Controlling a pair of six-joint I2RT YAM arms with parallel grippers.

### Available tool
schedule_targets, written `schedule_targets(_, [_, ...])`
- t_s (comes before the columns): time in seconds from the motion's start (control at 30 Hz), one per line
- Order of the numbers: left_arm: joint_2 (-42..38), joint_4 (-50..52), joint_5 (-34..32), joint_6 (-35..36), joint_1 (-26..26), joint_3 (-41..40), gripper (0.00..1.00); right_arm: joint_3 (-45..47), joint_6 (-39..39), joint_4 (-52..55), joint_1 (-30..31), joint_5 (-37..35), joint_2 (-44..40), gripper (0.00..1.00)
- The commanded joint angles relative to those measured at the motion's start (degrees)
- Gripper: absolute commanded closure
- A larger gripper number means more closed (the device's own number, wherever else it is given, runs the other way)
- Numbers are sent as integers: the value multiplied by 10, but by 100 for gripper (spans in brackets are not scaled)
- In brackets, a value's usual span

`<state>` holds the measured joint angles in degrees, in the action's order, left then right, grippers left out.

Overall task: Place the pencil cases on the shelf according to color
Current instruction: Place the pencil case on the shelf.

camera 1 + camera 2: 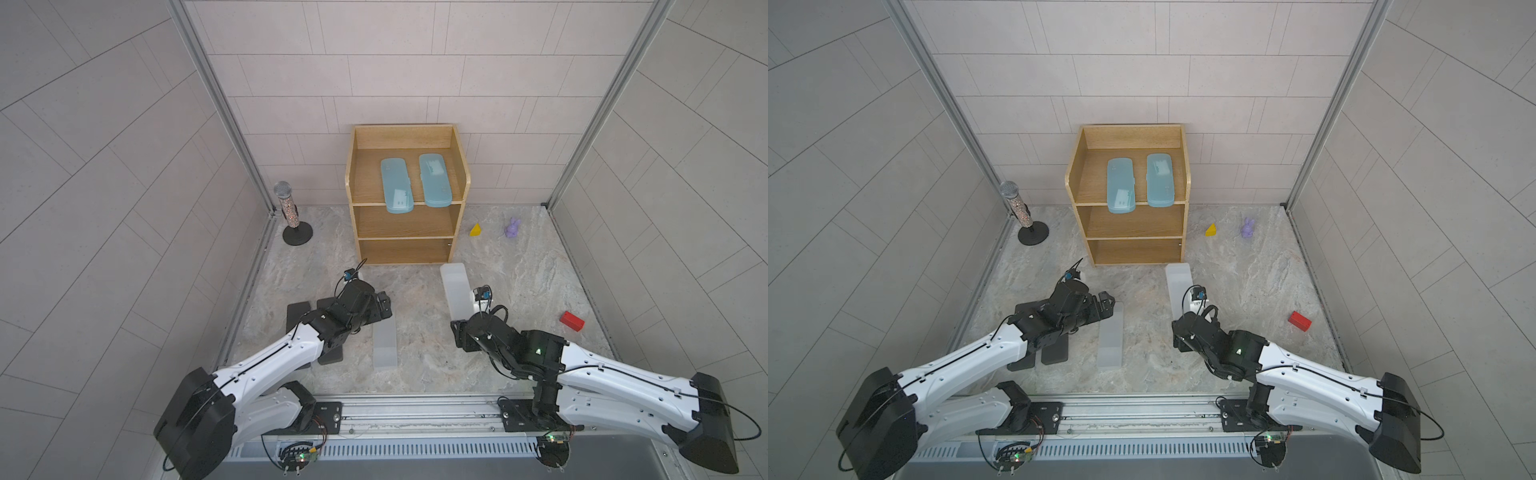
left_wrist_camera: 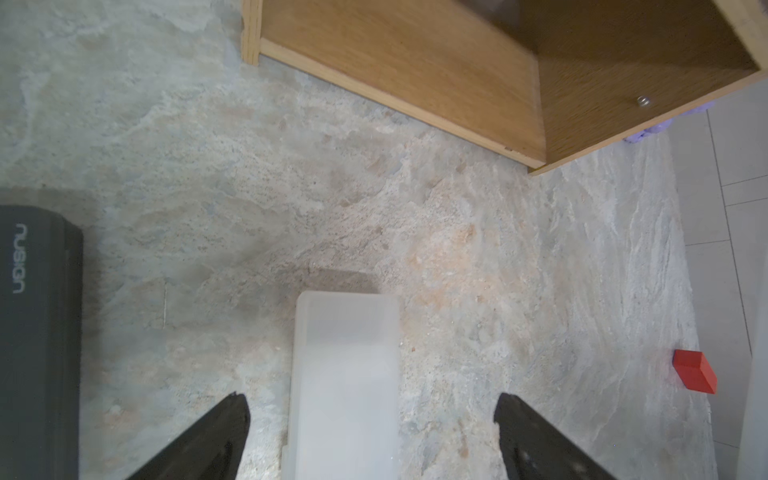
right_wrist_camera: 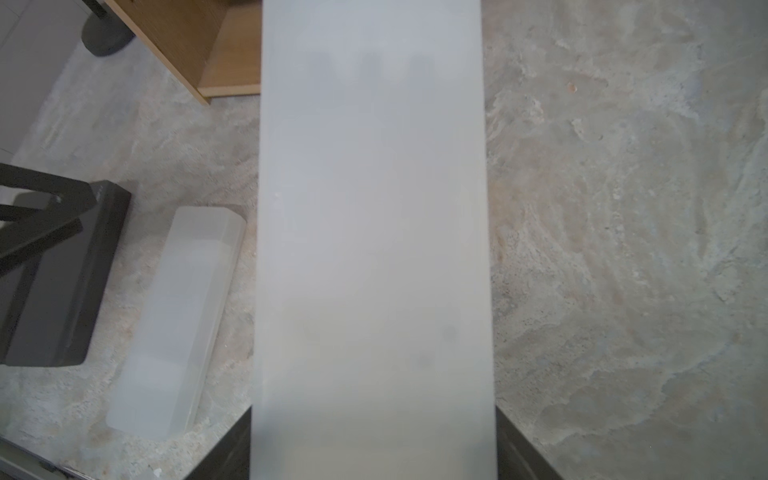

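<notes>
The robot's right gripper should keep carrying the frosted case until it rests on the shelf's middle level (image 1: 425, 225), since that level is empty and the frosted case's far end (image 1: 453, 268) points at the shelf.
The light-wood shelf (image 1: 455, 224) stands at the back, with two light-blue pencil cases (image 1: 397, 185) (image 1: 434, 178) side by side on its top tier. My right gripper (image 3: 373, 440) is shut on a frosted pale-grey case (image 3: 374, 228) at its near end. That case's far end (image 1: 453, 278) points at the shelf's lower right corner. A second frosted case (image 1: 385, 345) lies on the floor. My left gripper (image 2: 372, 415) hovers open over its far end (image 2: 345, 353), its fingers apart from the case. Two black cases (image 1: 299, 311) (image 1: 332, 357) lie partly under the left arm.
A microphone on a round stand (image 1: 291, 212) is left of the shelf. A yellow wedge (image 1: 476, 230) and a purple bunny (image 1: 513, 227) sit to its right. A red block (image 1: 572, 321) lies near the right wall. Tiled walls enclose the stone-patterned floor.
</notes>
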<state>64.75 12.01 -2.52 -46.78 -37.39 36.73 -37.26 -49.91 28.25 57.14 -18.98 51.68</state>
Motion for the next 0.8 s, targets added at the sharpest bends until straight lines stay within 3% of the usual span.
schedule_targets(0.0, [18, -4, 6, 30, 9, 31, 0, -29, 37, -37, -19, 10, 8, 54])
schedule_targets(0.2, [67, -13, 34, 43, 22, 59, 0, -60, 60, -66, -58, 48, 53, 54])
schedule_targets(0.43, [69, -22, 37, 46, 34, 52, 0, -93, 74, -123, -104, 90, 117, 54])
schedule_targets(0.77, [71, -40, 62, 47, 46, 40, 0, -197, 116, -129, -136, 80, 223, 54])
